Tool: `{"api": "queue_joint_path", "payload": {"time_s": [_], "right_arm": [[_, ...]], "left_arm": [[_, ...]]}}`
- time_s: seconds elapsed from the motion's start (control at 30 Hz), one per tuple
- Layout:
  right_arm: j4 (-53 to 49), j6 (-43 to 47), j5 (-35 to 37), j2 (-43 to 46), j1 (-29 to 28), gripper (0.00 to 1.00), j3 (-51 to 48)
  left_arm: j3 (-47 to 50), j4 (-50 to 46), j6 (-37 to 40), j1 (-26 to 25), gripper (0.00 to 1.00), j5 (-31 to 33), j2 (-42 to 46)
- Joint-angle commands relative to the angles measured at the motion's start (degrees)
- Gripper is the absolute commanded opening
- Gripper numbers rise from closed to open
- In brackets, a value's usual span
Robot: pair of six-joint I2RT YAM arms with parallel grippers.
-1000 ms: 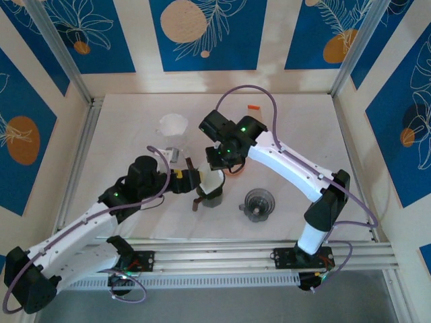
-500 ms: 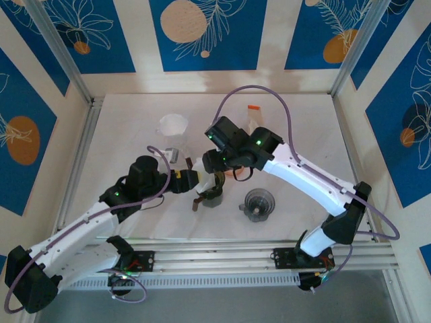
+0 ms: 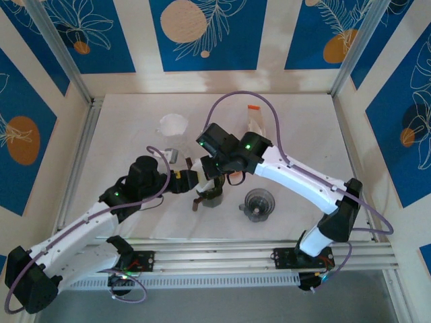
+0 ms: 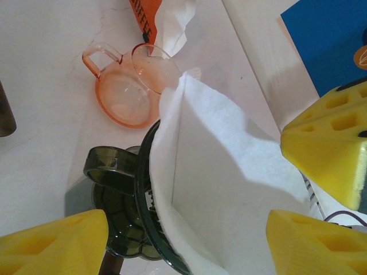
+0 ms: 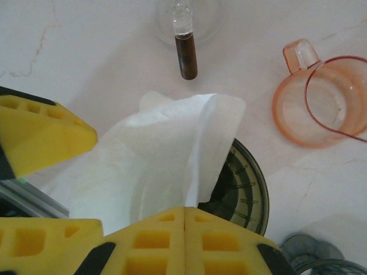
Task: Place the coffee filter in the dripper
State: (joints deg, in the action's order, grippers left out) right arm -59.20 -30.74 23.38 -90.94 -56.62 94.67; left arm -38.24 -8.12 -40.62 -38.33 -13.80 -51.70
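The coffee filter leans away from the dripper's ribbed side [image 5: 243, 189] and sticks up above the dripper's rim. Next, I open my right gripper and use it to press the filter down inside [image 4: 223, 177].
The white coffee filter [image 4: 229, 189] stands opened in the dark smoked dripper [image 4: 114, 189], its top edge rising well above the rim. In the right wrist view the filter [image 5: 155, 154] leans over the left side of the dripper [image 5: 241, 183]. My right gripper [image 5: 184, 215] is shut, pinching the filter's folded edge. My left gripper [image 4: 183, 240] is open, one finger on each side of the dripper and filter. From above, my right gripper [image 3: 214, 173] hovers over the dripper [image 3: 213, 197], and my left gripper [image 3: 194, 180] is beside it on the left.
A pink measuring cup [image 4: 123, 91] lies just beyond the dripper, with an orange coffee bag [image 4: 142, 17] behind it. A grey ribbed cup [image 3: 258, 204] sits right of the dripper. A white holder [image 3: 173, 124] stands at the back left.
My right gripper has moved left and up over the dripper with the filter. The filter, seen in the dripper a second ago, now shows at its left side from above. The left arm has stayed put.
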Motion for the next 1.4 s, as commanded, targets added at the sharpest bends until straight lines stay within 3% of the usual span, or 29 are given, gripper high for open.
{"api": "queue_joint_path", "payload": {"time_s": [0.0, 0.13, 0.23, 0.6, 0.9, 1.0, 1.2, 1.37], "right_arm": [[-0.70, 1.41, 3.52, -0.21, -0.24, 0.00, -1.10], [-1.36, 2.94, 6.47, -0.38, -0.54, 0.00, -1.41], [-1.23, 3.67, 7.80, -0.85, -1.10, 0.00, -2.02], [0.26, 3.94, 9.49, -1.29, -1.75, 0.00, -4.69], [3.96, 5.25, 9.20, 2.98, -1.67, 0.43, -5.73], [3.50, 5.07, 8.00, 1.96, -0.84, 0.47, -6.04], [4.83, 4.75, 7.29, 0.79, -0.57, 0.42, -8.47], [5.82, 4.46, 7.27, -0.12, -0.42, 0.29, -9.34]], "left_arm": [[-0.43, -1.02, -0.43, 0.94, 0.75, 0.68, 1.15], [-0.44, -1.26, -0.34, 1.25, 0.76, 0.62, 0.58], [-0.35, -1.26, -0.25, 1.34, 0.69, 1.12, 0.09], [0.96, -0.12, -0.51, 1.51, 0.57, 0.09, -1.55], [1.06, 0.22, -0.86, 1.59, 0.58, -0.28, -1.90], [1.13, 0.32, -0.95, 1.59, 0.58, -0.08, -1.91], [1.57, -0.12, -1.13, 1.54, 0.58, 0.18, -1.65], [2.23, 0.32, -1.13, 1.54, 0.54, 0.19, -2.22]]}}
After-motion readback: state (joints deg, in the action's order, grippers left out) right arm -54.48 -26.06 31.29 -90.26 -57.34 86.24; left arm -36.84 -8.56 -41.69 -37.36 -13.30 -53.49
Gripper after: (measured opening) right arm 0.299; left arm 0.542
